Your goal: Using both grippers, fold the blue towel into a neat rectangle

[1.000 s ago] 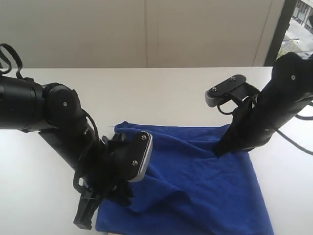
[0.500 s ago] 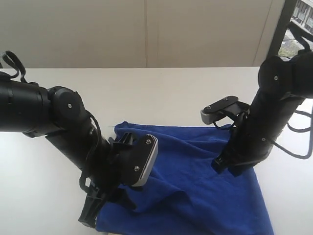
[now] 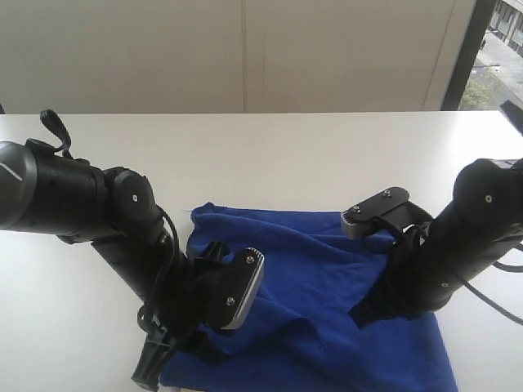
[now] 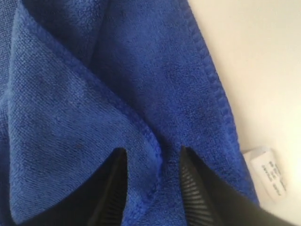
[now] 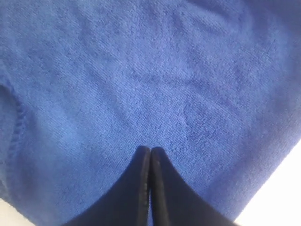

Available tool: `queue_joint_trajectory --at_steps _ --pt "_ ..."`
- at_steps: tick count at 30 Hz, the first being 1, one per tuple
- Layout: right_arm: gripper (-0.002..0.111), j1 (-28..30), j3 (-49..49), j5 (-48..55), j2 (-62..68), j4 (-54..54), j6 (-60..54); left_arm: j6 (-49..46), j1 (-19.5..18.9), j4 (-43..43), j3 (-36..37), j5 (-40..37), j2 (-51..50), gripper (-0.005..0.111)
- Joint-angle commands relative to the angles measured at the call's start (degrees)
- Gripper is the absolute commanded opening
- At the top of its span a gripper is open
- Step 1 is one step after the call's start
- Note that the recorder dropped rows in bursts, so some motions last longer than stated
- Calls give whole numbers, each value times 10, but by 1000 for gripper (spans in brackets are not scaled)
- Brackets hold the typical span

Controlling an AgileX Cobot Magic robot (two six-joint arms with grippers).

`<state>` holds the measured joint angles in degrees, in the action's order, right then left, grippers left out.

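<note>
The top layer's hem (image 4: 154, 143) stops short of the towel's edge (image 4: 241, 157) by the white tag, so I should pinch that hem with my left gripper and pull it there.
The blue towel (image 3: 343, 327) lies rumpled and partly doubled over on the white table (image 3: 270, 155). My left gripper (image 3: 154, 369) points down at the towel's near left corner. In the left wrist view that gripper (image 4: 154, 149) is open, its black fingers (image 4: 193, 183) standing either side of a folded hem of the towel (image 4: 70, 94), with the white tag (image 4: 265, 172) beside it. My right gripper (image 3: 359, 314) hangs low over the towel's right half. In the right wrist view it (image 5: 150, 149) is shut with nothing between the jaws, over flat blue cloth (image 5: 141, 70).
Bare white table (image 4: 263, 56) runs along the towel's stitched edge and shows at a corner past the cloth (image 5: 284, 202). A pale wall (image 3: 245, 49) stands behind the table, and a dark window frame (image 3: 462, 49) is at the back right.
The left jaws have opened over the towel's corner. The right arm has swung down and toward the front, from the towel's back right edge to over its right half, jaws staying shut.
</note>
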<state>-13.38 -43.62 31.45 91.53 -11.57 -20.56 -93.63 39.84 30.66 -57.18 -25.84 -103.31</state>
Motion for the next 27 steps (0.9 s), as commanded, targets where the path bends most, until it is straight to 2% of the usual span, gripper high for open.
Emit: queue_joint_trajectory --at_steps 1,11,17,22,27 --pt "0 -2 4 -26 -1 -3 9 -2 3 3 4 14 -1 43" --pt "0 -2 4 -37 19 -4 13 -4 3 2 4 21 -1 43" --pt "0 -2 4 -43 19 -4 13 -4 3 2 4 -1 -1 41" --pt "0 -2 4 -46 19 -4 26 -4 3 2 4 -21 -1 2" --pt "0 -2 4 -47 19 -4 25 -6 3 1 4 -19 3 0"
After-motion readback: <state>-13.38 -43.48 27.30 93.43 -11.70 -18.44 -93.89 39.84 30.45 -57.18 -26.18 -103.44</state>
